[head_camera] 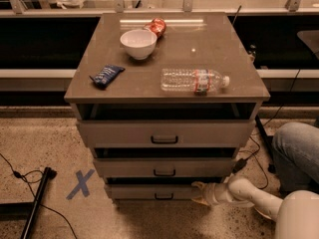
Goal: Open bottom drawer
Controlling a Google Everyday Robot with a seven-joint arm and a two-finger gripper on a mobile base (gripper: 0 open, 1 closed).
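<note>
My gripper should open wide, hook a finger over the drawer front's top edge [188,186] and pull, because it is against the bottom drawer's flat front [185,193], away from the handle.
The bottom drawer [144,191] is the lowest and slimmest of three grey-brown fronts, with a small black loop handle [164,196] at its middle. All three fronts stand slightly out from the cabinet, with dark gaps above them. My gripper [199,193] is low at the right part of the bottom drawer's front, a short way right of the handle. The white arm [249,195] reaches in from the lower right.
On the cabinet top [209,49] lie a white bowl [138,43], a red can [157,26], a blue snack packet [106,75] and a clear water bottle [194,80]. A person's jeans-clad leg [295,151] is at the right, a blue tape X [80,184] and a black pole [36,203] on the floor at the left.
</note>
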